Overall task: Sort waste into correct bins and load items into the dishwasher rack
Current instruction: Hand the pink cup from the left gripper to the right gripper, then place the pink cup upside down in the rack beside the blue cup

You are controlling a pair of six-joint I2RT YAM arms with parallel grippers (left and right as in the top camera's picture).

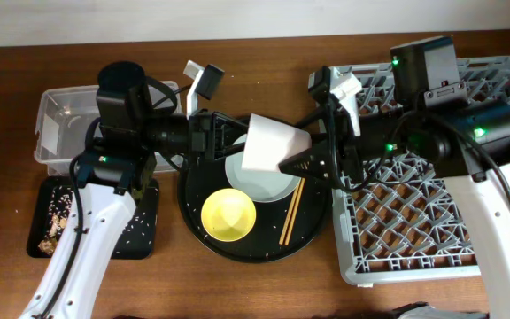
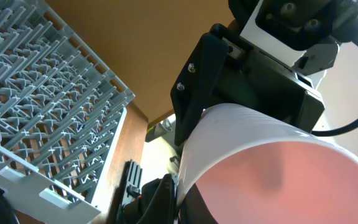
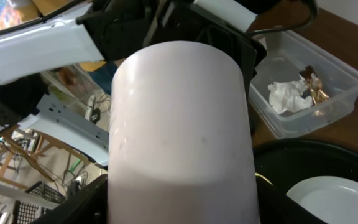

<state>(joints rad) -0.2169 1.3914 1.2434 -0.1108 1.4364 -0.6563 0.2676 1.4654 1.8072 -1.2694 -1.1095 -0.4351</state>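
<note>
My left gripper is pinching the pink cup's rim [image 1: 248, 146], which has to face down in the rack [image 1: 405, 190], so my left gripper should open before my right gripper puts the cup in the rack.
The pink cup [image 1: 273, 142] hangs on its side above the round black tray. My left gripper [image 1: 239, 142] is shut on its rim, pinching the wall in the left wrist view [image 2: 180, 186], where the cup [image 2: 272, 180] shows its pink inside. My right gripper [image 1: 306, 152] straddles the cup's base end; its fingers [image 3: 179, 208] press both sides of the cup [image 3: 179, 124]. The pale plate [image 1: 268, 184], yellow bowl [image 1: 228, 215] and chopsticks [image 1: 290, 211] lie on the round tray. The grey rack [image 1: 432, 221] is at the right. The light-blue cup is out of view.
The clear tub [image 1: 60, 115] at the left holds the white tissue [image 3: 288, 96] and the gold wrapper [image 3: 314, 92]. The shallow black tray [image 1: 135, 235] in front of it holds brown scraps and rice [image 1: 53, 226]. The round black tray [image 1: 193, 199] is in the middle.
</note>
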